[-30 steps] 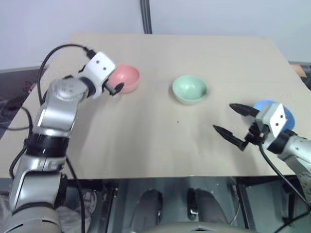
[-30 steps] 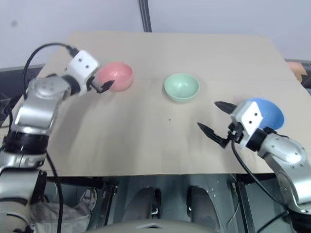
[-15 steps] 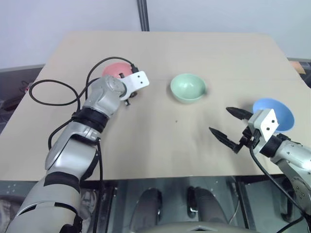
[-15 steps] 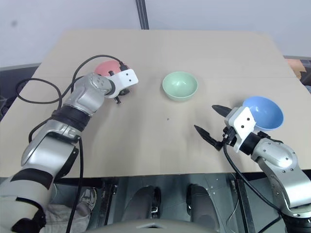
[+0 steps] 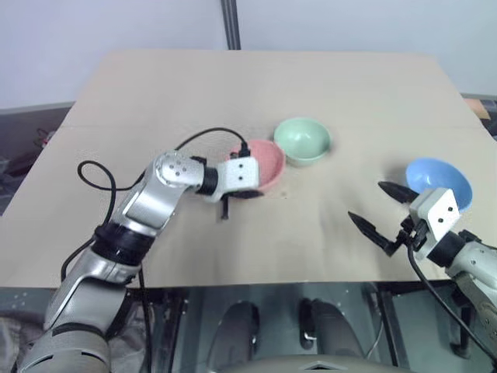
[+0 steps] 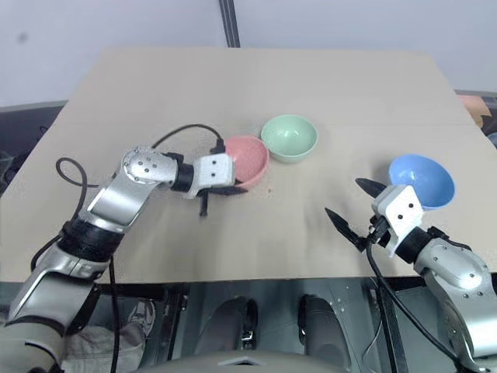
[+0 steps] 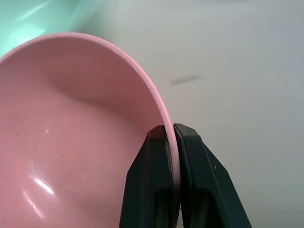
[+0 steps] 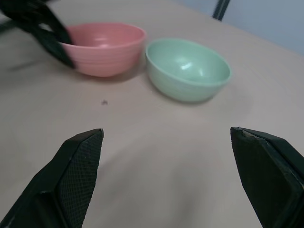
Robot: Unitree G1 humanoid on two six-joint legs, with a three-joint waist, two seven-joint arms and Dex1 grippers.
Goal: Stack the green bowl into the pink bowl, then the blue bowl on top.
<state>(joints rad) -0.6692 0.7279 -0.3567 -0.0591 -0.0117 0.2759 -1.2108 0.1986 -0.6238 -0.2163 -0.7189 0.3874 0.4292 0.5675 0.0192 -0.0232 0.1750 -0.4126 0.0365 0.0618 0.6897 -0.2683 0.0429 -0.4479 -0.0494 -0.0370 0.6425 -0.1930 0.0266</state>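
The pink bowl crowds the green bowl, so my left gripper should draw the pink bowl nearer before my right gripper takes the green bowl's near rim [image 5: 307, 158].
The pink bowl [image 5: 262, 164] stands upright near the table's middle, almost touching the green bowl [image 5: 303, 141] behind it to the right. My left gripper [image 7: 172, 130] is shut on the pink bowl's near rim, one finger inside and one outside. The blue bowl [image 5: 439, 181] sits alone at the right side of the table. My right gripper [image 5: 366, 200] hovers open and empty just left of the blue bowl, pointing toward the other two bowls. In the right wrist view the pink bowl [image 8: 105, 47] and the green bowl [image 8: 187, 69] lie ahead of its spread fingers [image 8: 78, 166].
The tan table [image 5: 194, 93] has bare room at the back and left. A black cable [image 5: 101, 175] loops off my left arm over the table. A dark pole [image 5: 231, 23] rises behind the far edge.
My left gripper has shut on the pink bowl's rim and brought it from the back left toward the middle, beside the green bowl. The right gripper stayed open and drifted slightly.
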